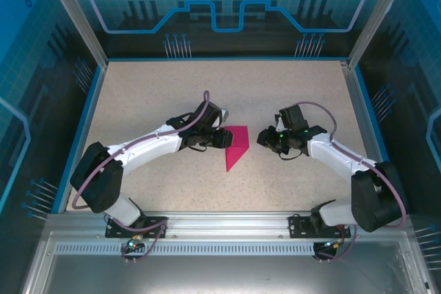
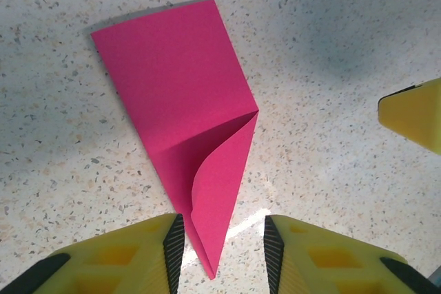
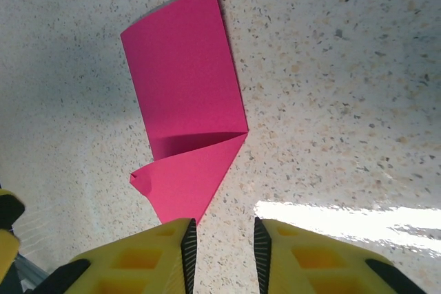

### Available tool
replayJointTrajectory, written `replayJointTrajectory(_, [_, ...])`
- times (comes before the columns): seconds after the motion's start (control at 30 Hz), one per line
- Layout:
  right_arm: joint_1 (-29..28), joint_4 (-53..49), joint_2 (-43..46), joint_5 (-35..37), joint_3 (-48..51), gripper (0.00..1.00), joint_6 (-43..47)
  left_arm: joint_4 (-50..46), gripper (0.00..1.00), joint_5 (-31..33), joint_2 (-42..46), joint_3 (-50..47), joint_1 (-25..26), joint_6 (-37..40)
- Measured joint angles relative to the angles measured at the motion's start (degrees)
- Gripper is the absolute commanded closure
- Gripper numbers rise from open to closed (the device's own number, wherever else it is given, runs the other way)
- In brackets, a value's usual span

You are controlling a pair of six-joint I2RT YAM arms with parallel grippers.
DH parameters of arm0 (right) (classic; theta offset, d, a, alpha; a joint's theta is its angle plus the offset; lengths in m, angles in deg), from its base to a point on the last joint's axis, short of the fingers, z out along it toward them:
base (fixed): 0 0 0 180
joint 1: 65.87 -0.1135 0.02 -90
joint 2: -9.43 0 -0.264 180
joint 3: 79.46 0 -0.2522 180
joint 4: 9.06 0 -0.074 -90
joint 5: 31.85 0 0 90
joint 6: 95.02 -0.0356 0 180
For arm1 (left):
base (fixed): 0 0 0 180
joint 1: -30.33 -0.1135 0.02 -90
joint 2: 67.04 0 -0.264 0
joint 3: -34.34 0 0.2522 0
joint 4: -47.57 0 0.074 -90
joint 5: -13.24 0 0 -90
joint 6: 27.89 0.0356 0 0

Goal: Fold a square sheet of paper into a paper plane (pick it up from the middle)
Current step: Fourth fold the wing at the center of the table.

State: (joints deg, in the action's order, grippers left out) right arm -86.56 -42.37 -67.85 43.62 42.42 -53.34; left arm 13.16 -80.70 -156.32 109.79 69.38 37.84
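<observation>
The flap's loose corner (image 3: pixel 136 178) curls up next to my left gripper, so I should flatten it with that gripper before my right gripper pins the flap's other corner (image 3: pixel 244 134).
The magenta-pink sheet of paper (image 1: pixel 234 147) lies on the speckled table between both arms, folded into a pointed wedge with one flap curling up loosely (image 2: pixel 220 177). My left gripper (image 1: pixel 222 137) is at the paper's left edge and stands open. In the left wrist view the paper's (image 2: pixel 172 80) pointed tip lies on the table between the open fingers (image 2: pixel 173 253), untouched by either pad. My right gripper (image 1: pixel 261 137) hangs just right of the paper, open with nothing between its pads. From the right wrist, the paper's (image 3: pixel 182 80) tip runs out of sight beneath the left finger (image 3: pixel 186 253).
The table (image 1: pixel 151 94) is bounded by a blue rim (image 1: pixel 81 118) and opaque enclosure walls printed with blue and black graphics at the left, right and back. An aluminium rail (image 1: pixel 227 222) carrying both arm bases runs along the near edge. A yellow fingertip of the right gripper (image 2: pixel 413 111) juts into the left wrist view.
</observation>
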Motion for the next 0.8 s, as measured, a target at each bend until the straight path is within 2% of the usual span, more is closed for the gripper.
replayJointTrajectory(0.6, [-0.7,-5.49,1.79,1.66,-3.04,0.66,-0.31,-1.53,0.61,-0.44,0.55,0.02,0.0,-1.33])
replayJointTrajectory(0.8, [-0.9,-5.49,1.01,2.1,-6.21,0.58,1.44,-1.09,0.69,-1.42,1.09,0.02,0.0,-2.1])
